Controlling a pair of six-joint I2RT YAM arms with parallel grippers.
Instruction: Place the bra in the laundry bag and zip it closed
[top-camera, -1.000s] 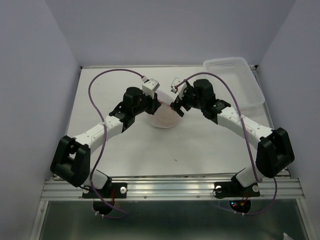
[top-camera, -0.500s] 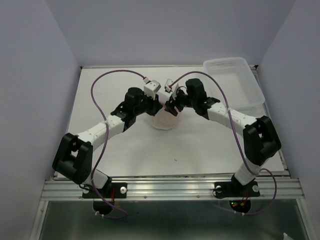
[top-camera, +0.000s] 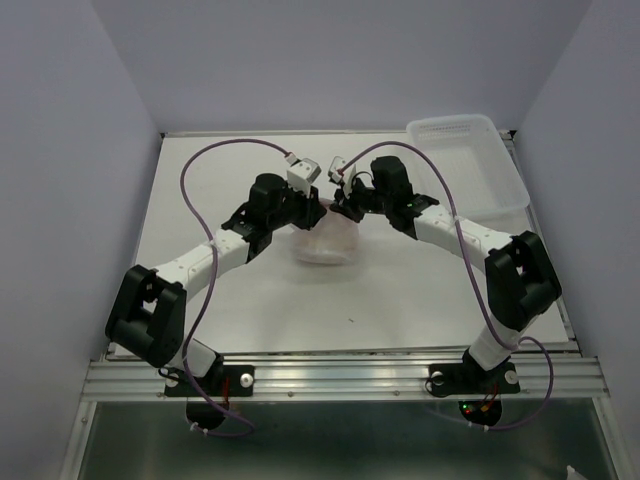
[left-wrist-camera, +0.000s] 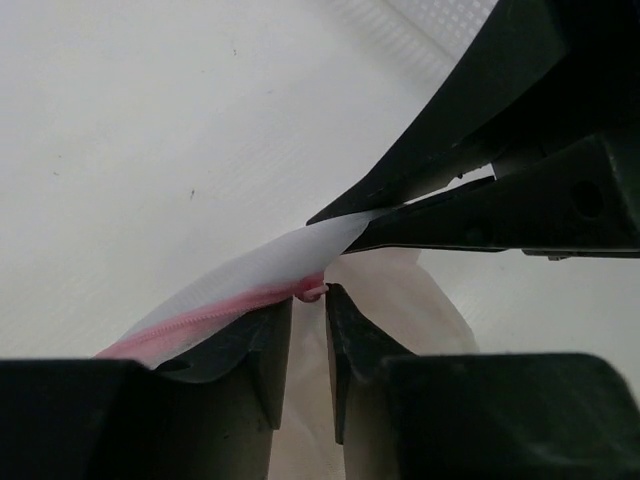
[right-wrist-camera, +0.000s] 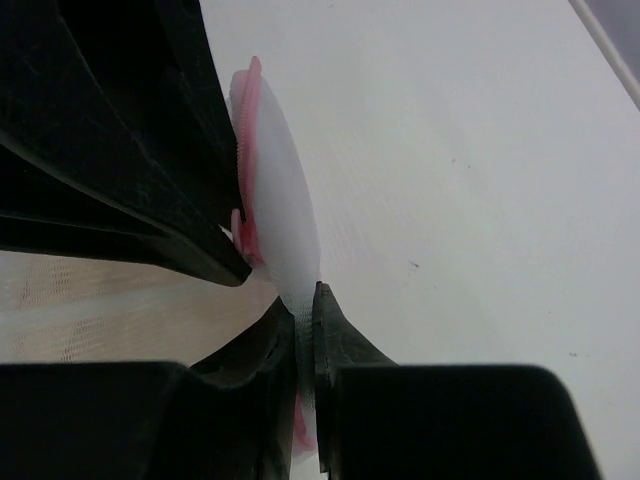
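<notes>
I can see the pink zipper pull (left-wrist-camera: 313, 291) sitting only at the ends of my left gripper's fingers, so I need to open the fingers, move nearer to the zipper rim (left-wrist-camera: 300, 284) and grip the pull deeper.
The laundry bag (top-camera: 325, 243), white mesh with a pink zipper rim (left-wrist-camera: 205, 318), sits mid-table under both grippers. The peach bra (left-wrist-camera: 400, 300) shows through the mesh inside it, also in the right wrist view (right-wrist-camera: 100, 300). My left gripper (top-camera: 316, 206) (left-wrist-camera: 308, 298) has its jaws narrowly apart, the pink zipper pull (left-wrist-camera: 312, 292) caught at their tips. My right gripper (top-camera: 342, 205) (right-wrist-camera: 305, 300) is shut on a fold of the bag's white mesh (right-wrist-camera: 285, 215) just beside the zipper, facing the left gripper almost tip to tip.
A rectangular clear-white plastic basket tray (top-camera: 470, 128) stands at the back right corner of the table. Purple cables loop over both arms. Walls close the table in on the left, back and right.
My right gripper swung in toward the left one and closed on the bag's mesh. The bag now spreads a little wider under the grippers. The left gripper stayed put.
</notes>
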